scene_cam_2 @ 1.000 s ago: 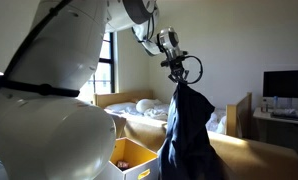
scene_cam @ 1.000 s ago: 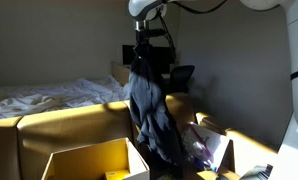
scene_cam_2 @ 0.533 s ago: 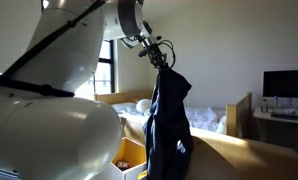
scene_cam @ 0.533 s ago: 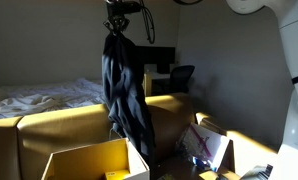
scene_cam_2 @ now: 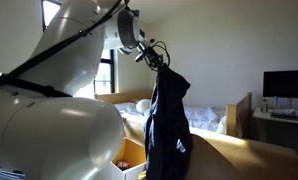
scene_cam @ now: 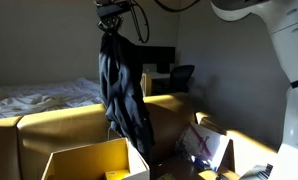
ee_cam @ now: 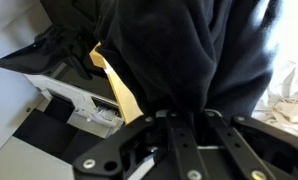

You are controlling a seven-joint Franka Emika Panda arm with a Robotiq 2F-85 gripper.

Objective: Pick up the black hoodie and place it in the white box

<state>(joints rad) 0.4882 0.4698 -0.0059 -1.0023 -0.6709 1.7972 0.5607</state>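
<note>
The black hoodie's hem [scene_cam_2: 165, 171] hangs low next to the white box's side, so next I raise the hoodie higher before I carry it over the open box [scene_cam: 89, 161].
The black hoodie [scene_cam: 121, 95] hangs full length from my gripper [scene_cam: 113, 30], which is shut on its top and holds it high in the air. It also shows in an exterior view [scene_cam_2: 169, 125], hanging from the gripper [scene_cam_2: 159, 66]. In the wrist view the hoodie [ee_cam: 189, 50] fills the frame between my fingers [ee_cam: 187, 118]. An open cardboard box [scene_cam: 89, 163] with white outer walls sits beside and slightly to the left of the hoodie's hem; it also shows in the other exterior view [scene_cam_2: 131, 158].
A bed with white bedding [scene_cam: 49, 95] stands behind a tan leather sofa [scene_cam: 59, 125]. Clutter lies on the sofa seat at the lower right. A monitor [scene_cam_2: 285, 84] stands on a desk. The robot's white body [scene_cam_2: 49, 110] fills much of one exterior view.
My gripper has carried the hanging hoodie sideways from over the cluttered sofa seat toward the open box and up nearly as much; in the last half second it moved only a little.
</note>
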